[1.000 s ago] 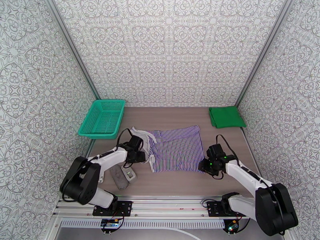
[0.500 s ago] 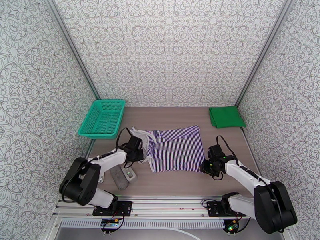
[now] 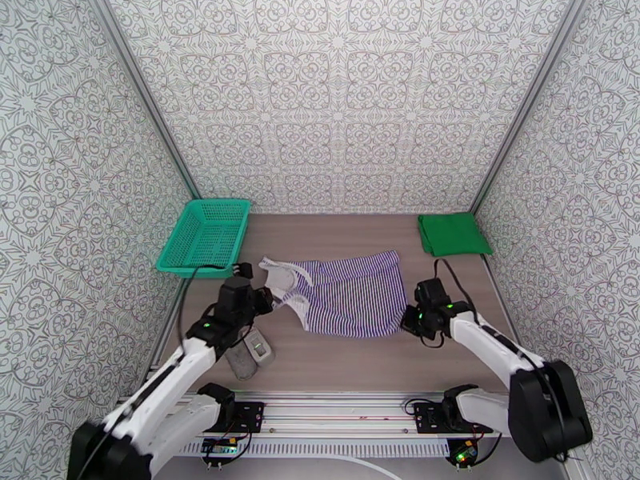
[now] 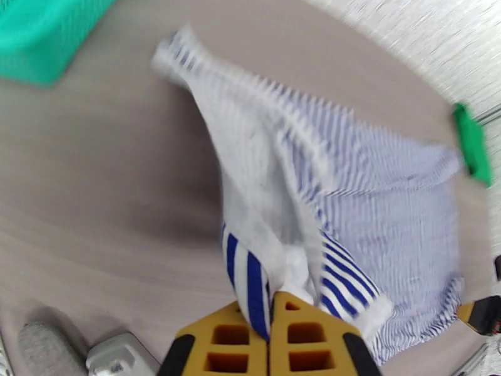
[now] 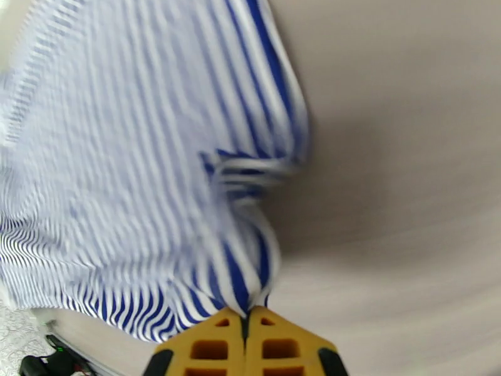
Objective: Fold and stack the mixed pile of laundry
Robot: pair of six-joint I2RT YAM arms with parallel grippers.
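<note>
My left gripper and right gripper should swing the striped top toward the back wall and lay it flat, because the striped top's far edge is folded over.
The navy-and-white striped top [image 3: 352, 294] lies spread across the middle of the table. My left gripper [image 3: 270, 302] is shut on its near left corner, and the cloth rises from the table to the yellow fingers [image 4: 232, 336] in the left wrist view. My right gripper [image 3: 407, 321] is shut on the near right corner; the striped top [image 5: 125, 151] bunches into the closed fingertips [image 5: 216, 339]. The green shirt [image 3: 454, 234] sits folded at the back right corner, and shows as a green sliver [image 4: 473, 145] in the left wrist view.
A teal mesh basket [image 3: 204, 238] stands at the back left, close to the top's shoulder end. Two small grey objects [image 3: 244, 358] lie near the table's front left, just to the right of my left arm. Patterned walls enclose the table on three sides.
Both grippers have closed on the striped top's near corners. The left arm has drawn back and lifted, and the top's near edge has risen and shifted away from the front.
</note>
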